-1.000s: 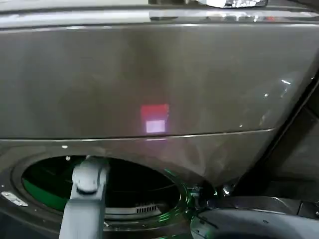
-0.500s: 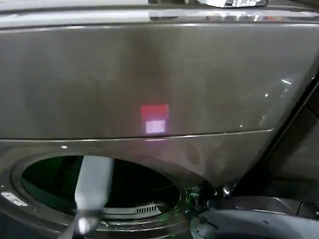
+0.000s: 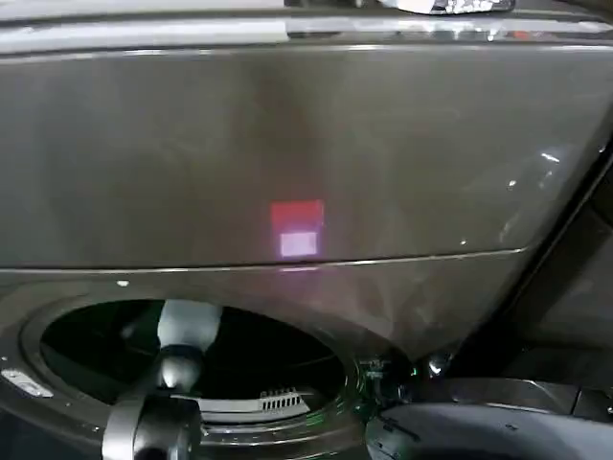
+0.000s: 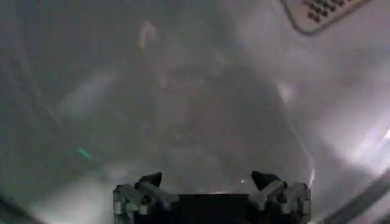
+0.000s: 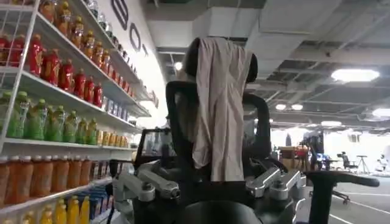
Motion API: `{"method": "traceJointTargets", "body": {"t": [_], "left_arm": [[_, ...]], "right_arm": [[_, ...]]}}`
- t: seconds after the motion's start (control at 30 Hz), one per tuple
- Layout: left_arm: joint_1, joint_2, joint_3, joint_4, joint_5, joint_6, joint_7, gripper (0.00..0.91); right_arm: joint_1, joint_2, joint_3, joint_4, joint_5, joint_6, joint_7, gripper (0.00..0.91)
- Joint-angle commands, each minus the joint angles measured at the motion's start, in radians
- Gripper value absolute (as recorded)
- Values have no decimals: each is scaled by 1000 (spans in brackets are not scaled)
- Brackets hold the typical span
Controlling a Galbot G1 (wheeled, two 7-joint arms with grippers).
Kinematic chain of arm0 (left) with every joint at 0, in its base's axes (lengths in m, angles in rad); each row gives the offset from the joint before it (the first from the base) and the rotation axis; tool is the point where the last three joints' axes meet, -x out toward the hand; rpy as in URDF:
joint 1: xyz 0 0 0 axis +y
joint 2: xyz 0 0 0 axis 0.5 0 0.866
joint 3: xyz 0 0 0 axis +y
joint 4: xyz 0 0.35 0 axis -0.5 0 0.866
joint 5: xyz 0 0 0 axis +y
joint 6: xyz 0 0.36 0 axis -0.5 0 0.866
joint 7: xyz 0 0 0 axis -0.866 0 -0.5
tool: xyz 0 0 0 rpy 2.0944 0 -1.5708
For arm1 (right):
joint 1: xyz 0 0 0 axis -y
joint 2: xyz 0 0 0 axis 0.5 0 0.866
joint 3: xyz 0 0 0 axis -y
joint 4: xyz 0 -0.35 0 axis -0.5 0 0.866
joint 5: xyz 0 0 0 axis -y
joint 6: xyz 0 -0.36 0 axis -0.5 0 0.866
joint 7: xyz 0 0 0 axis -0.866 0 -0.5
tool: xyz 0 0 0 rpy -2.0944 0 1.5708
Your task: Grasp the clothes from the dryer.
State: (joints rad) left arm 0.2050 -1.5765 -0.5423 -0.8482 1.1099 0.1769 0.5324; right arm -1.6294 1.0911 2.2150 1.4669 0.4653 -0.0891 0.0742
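My gripper should expect the clothes to be hidden lower down, because the pale grey mass (image 4: pixel 189 109) shines smoothly like the drum's inside up to the perforated panel.
The dryer (image 3: pixel 306 153) is a big bronze-grey front loader, and its round drum mouth (image 3: pixel 192 355) opens at the lower left of the head view. My left arm (image 3: pixel 182 335) reaches through that mouth, and the drum hides its hand from the head view. In the left wrist view my left gripper (image 4: pixel 207 180) is open inside the drum, with nothing between its fingertips (image 4: pixel 149 181). Ahead of it lies a blurred pale grey mass (image 4: pixel 201 115); I cannot tell whether it is the clothes. My right gripper (image 5: pixel 212 182) is open and idle, facing away from the dryer.
The dryer's open door (image 3: pixel 469 431) juts out at the lower right of the head view. A perforated panel (image 4: pixel 323 9) sits in the drum wall. The right wrist view faces a chair with a beige cloth (image 5: pixel 219 103) and shelves of bottles (image 5: pixel 49 122).
My left arm has swung: its joint dropped from the drum's upper rim to the lower edge, and the forearm now points into the drum. The green glow inside has faded.
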Motion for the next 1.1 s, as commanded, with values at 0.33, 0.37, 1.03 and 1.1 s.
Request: {"method": "traceJointTargets", "body": {"t": [0.33,0.37,1.03,1.1], "left_arm": [[-51,-24,-56,12,615,-254,538,907],[-55,-21,-55,15,613,-258,555,907],[-66,11,-83,143,679,-187,472,907],[-71,13,-85,176,683,-180,430,907]], "right_arm": [[11,-8,-31,4,-12,5,-6,907],[12,-9,-35,5,-12,5,-6,907],[39,1,-78,14,-34,19,-4,907],[38,1,-79,15,-35,19,-4,907]]}}
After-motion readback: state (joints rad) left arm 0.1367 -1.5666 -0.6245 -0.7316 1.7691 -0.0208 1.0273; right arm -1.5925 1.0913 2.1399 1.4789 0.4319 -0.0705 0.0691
